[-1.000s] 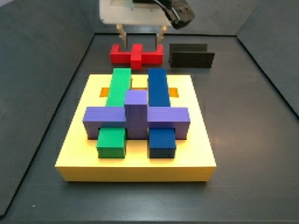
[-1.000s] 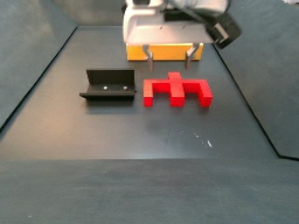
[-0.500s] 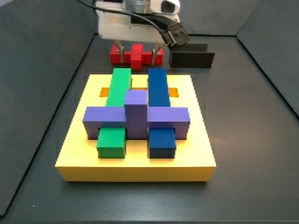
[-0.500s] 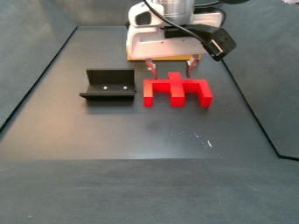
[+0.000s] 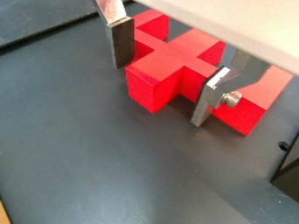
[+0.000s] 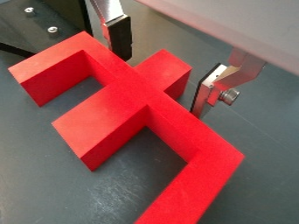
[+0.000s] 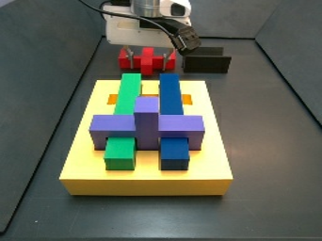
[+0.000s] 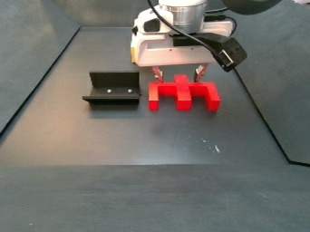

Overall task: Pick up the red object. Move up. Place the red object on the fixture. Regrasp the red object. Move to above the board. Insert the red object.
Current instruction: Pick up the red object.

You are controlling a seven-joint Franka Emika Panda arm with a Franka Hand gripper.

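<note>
I expect the red object [image 7: 147,61] to straddle both the green and blue bars with its end legs when I insert it, because orange slots [image 7: 186,99] sit on either side of those bars.
The red object [image 8: 184,93] lies flat on the dark floor; it also shows in a side view [image 7: 149,62] beyond the board. My gripper [image 8: 179,72] is low over it and open. In both wrist views the silver fingers [image 5: 119,39] [image 6: 218,86] stand on either side of the red object's central stem [image 5: 176,74] [image 6: 128,105], with a small gap on each side. The gripper [image 5: 163,74] holds nothing. The black fixture [image 8: 111,90] stands empty beside the red object, and shows too in a side view [image 7: 208,62]. The yellow board [image 7: 145,179] lies nearer the camera.
The board carries a green bar [image 7: 126,99], a blue bar [image 7: 169,94] and a purple block [image 7: 149,122]. Dark walls enclose the floor on both sides. A corner of the fixture [image 6: 35,26] shows close to one finger in a wrist view.
My gripper has come down from above the red object until its open fingers straddle the stem. The red object, fixture and board have not moved.
</note>
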